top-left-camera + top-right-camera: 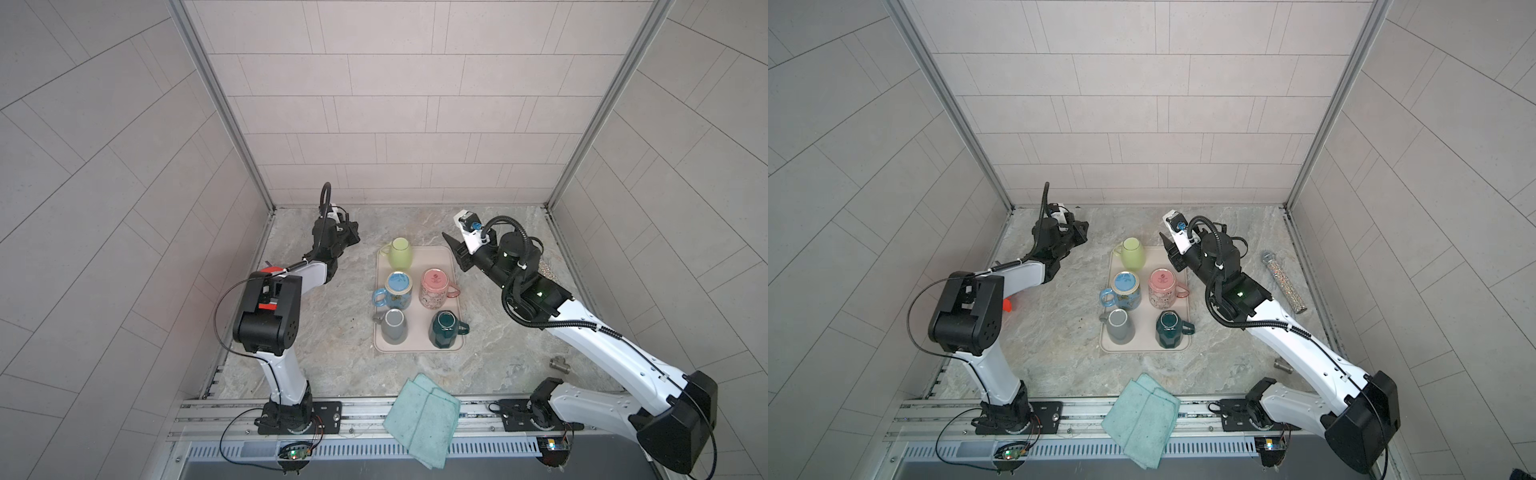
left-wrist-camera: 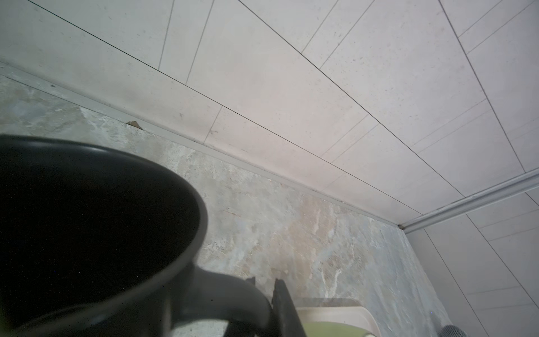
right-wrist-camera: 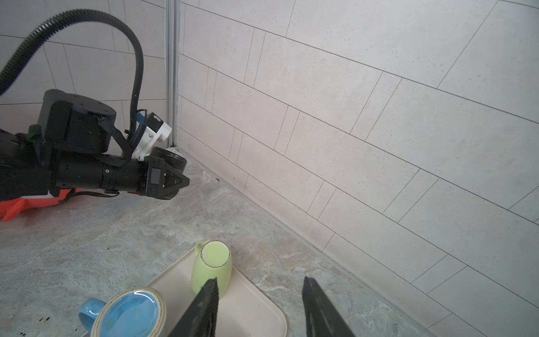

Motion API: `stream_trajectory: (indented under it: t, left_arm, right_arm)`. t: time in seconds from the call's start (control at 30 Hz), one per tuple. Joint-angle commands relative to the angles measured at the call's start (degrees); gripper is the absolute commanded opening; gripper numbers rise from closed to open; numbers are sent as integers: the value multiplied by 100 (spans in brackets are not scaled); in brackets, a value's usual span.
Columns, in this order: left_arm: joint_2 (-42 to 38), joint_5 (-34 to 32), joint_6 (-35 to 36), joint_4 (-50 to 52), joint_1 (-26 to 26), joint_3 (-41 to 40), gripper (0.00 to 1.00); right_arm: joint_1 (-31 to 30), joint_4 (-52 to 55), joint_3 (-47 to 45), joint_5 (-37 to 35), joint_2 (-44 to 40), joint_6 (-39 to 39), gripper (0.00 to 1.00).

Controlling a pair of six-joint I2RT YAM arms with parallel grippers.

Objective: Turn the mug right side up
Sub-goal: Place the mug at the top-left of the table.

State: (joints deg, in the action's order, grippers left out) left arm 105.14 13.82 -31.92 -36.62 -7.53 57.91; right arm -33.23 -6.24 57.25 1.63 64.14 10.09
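I can see the black mug's opening point(image 2: 95, 216) facing up above clear table point(image 1: 357, 214) beside the tray, so I should keep lowering the mug with my left gripper until its base stands flat.
My left gripper point(image 2: 264, 281) is shut on the handle point(image 2: 227, 297) of a black mug point(image 2: 87, 233), whose dark mouth faces the wrist camera. In the right wrist view that gripper point(image 3: 175, 182) holds the mug point(image 3: 172, 159) in the air over the far left of the table, clear of the tray. In a top view the left gripper point(image 1: 351, 239) sits left of the beige tray point(image 1: 415, 257). My right gripper point(image 3: 261, 280) is open and empty above the tray's far right corner, near an upside-down green mug point(image 3: 211, 268).
The tray also holds a blue mug point(image 1: 397, 291), pink mug point(image 1: 434, 289), grey mug point(image 1: 394, 326) and dark green mug point(image 1: 444, 330), all base up. A teal cloth point(image 1: 424, 419) hangs over the front rail. A glitter tube point(image 1: 1283, 282) and a metal fitting point(image 1: 559, 365) lie at the right.
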Motion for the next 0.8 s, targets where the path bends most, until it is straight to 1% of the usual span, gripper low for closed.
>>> stream_trajectory:
  t: [0.0,0.17,0.27,0.37,0.53,0.77]
  left_arm:
    - [218,-466,165,-1725,-34,-34,0]
    - [668,-805,118,-2789,-47,-184,0]
    - [966,-856,49,-3506,-41,-236,0]
    - [1239,-902,58,-3887,-62,-176,0]
    - [1461,-1096,546,-3921,-205,18,0]
    - [1972,-1024,408,-3795,-201,527,2]
  right_arm:
    - [32,-177,-46,-31,-117,-145,47]
    - [31,-202,-48,-31,-86,-189,46]
    - [33,-211,-30,-40,-59,-203,45]
    - [29,-198,-17,-31,-36,-235,44]
    - [30,-146,-3,-55,-15,-250,43]
    - [28,-122,48,-118,40,-250,42]
